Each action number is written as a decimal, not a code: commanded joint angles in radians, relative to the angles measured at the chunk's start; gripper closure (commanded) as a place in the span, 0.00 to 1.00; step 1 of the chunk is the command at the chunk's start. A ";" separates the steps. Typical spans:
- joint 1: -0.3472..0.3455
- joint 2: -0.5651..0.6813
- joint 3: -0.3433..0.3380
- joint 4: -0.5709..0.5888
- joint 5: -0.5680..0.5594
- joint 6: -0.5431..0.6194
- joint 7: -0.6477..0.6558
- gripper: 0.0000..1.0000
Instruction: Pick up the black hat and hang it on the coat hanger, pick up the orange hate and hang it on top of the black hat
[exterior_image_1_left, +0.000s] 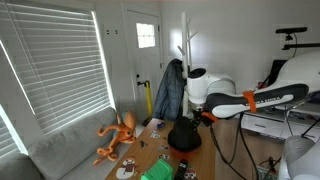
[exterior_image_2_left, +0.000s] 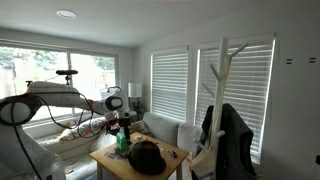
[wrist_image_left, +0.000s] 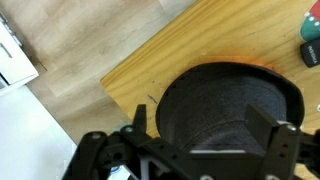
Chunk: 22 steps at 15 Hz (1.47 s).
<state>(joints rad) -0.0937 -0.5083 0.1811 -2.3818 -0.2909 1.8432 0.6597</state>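
Note:
I expect the black hat (wrist_image_left: 225, 112) to come away and uncover the orange hat when I lift, since a thin orange edge (wrist_image_left: 238, 59) shows along the black hat's rim.
The black hat (wrist_image_left: 225, 100) lies on the wooden table (wrist_image_left: 150, 60); it shows in both exterior views (exterior_image_1_left: 184, 137) (exterior_image_2_left: 147, 157). A thin orange edge (wrist_image_left: 252, 66) peeks out at its far rim; I cannot tell if it is the orange hat. My gripper (wrist_image_left: 205, 128) is open just above the hat, with one finger on each side of the crown. It also shows in both exterior views (exterior_image_1_left: 203, 117) (exterior_image_2_left: 122, 124). The white coat hanger (exterior_image_1_left: 185, 45) (exterior_image_2_left: 222, 75) stands beyond the table with a dark jacket (exterior_image_1_left: 168, 90) on it.
An orange octopus toy (exterior_image_1_left: 118, 135) lies on the grey sofa (exterior_image_1_left: 70, 150). A bulky green object (exterior_image_2_left: 122, 141) and small items (exterior_image_1_left: 158, 172) sit on the table. A dark remote control (wrist_image_left: 311, 52) is near the hat. The table edge drops to wood floor (wrist_image_left: 70, 40).

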 joint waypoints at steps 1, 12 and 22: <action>-0.015 -0.014 -0.014 -0.028 -0.044 0.090 0.058 0.00; -0.095 -0.018 -0.077 -0.121 -0.027 0.366 0.302 0.00; -0.102 0.005 -0.100 -0.179 0.033 0.579 0.387 0.42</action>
<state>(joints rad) -0.1844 -0.5044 0.0814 -2.5391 -0.2912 2.3627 1.0262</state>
